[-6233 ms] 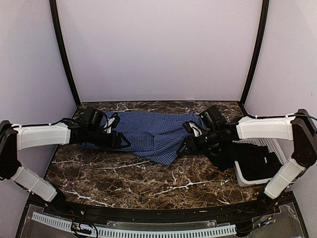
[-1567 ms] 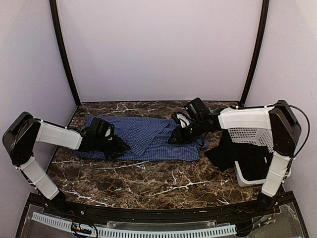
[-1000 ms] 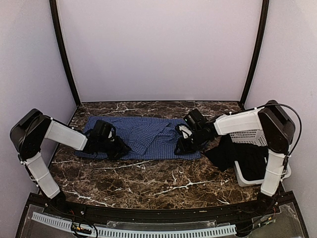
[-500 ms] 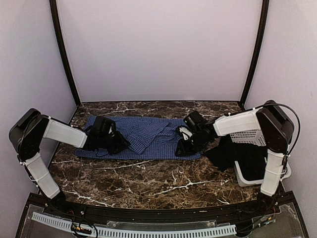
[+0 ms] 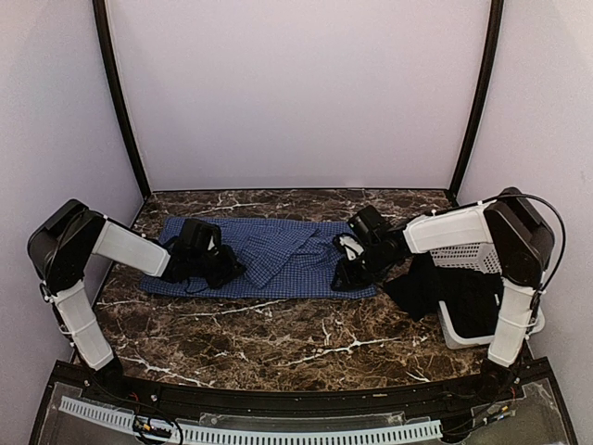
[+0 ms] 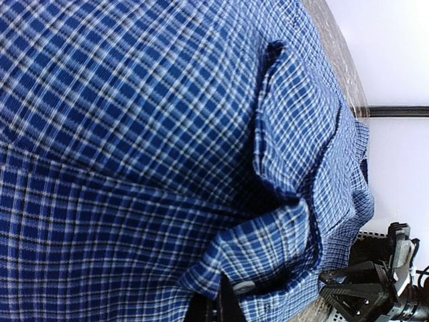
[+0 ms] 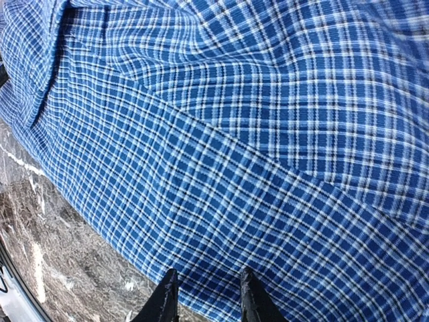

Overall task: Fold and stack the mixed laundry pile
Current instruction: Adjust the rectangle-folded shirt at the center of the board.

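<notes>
My left gripper should lift the cuff over to the back edge (image 5: 259, 220) and make the sleeve straight, because the sleeve runs at a slant across the shirt (image 5: 272, 258) toward the shirt's front edge.
The blue-and-white checked shirt (image 5: 278, 255) lies spread flat across the back of the marble table, with a loose fold near its middle. My left gripper (image 5: 227, 269) rests low on the shirt's left part; in the left wrist view it (image 6: 224, 305) is shut on a raised fold of shirt (image 6: 268, 248) that carries a button. My right gripper (image 5: 341, 276) sits at the shirt's front right edge. The right wrist view shows its fingers (image 7: 206, 295) open, tips just over the check cloth (image 7: 268, 134). The black garment (image 5: 431, 283) hangs out of the basket to the right.
A white perforated basket (image 5: 468, 250) stands at the table's right side under the right arm. Bare marble table (image 5: 278, 334) runs along the front of the shirt. Walls and dark corner posts close in the back and sides.
My left gripper has closed on a fold of the shirt. Both arms have moved down and sideways, and the shirt, bunched before, now lies spread flat.
</notes>
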Controlling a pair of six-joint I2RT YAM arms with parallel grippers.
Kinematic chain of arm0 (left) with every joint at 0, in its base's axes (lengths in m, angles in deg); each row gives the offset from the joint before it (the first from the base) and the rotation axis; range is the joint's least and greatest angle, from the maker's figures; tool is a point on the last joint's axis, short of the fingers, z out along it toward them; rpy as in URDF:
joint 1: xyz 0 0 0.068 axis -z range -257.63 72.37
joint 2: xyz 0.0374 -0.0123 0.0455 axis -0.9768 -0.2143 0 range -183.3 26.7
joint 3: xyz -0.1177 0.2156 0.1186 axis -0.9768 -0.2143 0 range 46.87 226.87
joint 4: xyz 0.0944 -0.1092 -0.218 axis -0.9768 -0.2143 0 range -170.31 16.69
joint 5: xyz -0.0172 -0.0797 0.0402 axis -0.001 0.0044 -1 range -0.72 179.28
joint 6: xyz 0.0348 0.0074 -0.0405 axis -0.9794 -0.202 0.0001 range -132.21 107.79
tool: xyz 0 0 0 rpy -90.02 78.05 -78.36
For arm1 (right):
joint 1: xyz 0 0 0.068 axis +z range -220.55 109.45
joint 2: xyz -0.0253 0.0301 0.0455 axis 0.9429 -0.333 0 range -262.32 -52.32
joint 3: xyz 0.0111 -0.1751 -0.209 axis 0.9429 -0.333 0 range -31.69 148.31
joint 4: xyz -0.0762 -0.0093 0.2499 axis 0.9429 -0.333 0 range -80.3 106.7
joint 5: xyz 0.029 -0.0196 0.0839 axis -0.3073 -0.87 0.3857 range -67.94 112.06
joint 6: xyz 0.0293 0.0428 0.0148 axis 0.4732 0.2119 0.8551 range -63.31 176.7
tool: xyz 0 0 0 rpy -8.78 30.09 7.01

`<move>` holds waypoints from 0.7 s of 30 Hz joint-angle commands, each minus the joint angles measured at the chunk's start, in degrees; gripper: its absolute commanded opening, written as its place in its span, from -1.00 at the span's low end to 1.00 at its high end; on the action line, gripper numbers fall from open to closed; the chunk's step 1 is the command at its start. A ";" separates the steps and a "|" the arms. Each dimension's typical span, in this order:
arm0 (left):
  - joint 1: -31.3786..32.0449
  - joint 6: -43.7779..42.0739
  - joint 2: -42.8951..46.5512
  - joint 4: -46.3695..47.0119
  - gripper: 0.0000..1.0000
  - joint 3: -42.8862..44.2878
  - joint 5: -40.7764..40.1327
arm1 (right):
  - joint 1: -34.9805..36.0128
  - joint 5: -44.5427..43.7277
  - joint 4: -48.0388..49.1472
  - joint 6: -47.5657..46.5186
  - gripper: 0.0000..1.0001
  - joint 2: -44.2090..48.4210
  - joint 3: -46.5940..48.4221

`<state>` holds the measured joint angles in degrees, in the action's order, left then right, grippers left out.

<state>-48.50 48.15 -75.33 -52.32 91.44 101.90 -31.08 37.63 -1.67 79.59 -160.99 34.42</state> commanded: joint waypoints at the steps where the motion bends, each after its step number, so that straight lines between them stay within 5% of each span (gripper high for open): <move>1: -0.07 -3.69 4.91 -2.83 -1.00 3.10 -0.84 | -0.65 -0.60 -0.06 -0.66 -0.42 4.56 -1.33; 13: -6.53 -14.78 10.92 -22.88 -1.00 23.87 6.65 | -3.91 -1.86 -0.83 -1.77 -0.33 12.14 -0.97; 21: -9.36 -17.41 -6.10 -28.62 -1.00 52.91 14.94 | -6.80 -0.63 -0.52 -3.17 -0.33 11.07 1.70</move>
<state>-56.92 32.91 -74.68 -76.23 133.76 111.30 -37.09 36.74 -3.14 77.86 -149.73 33.67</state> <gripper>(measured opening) 0.008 0.335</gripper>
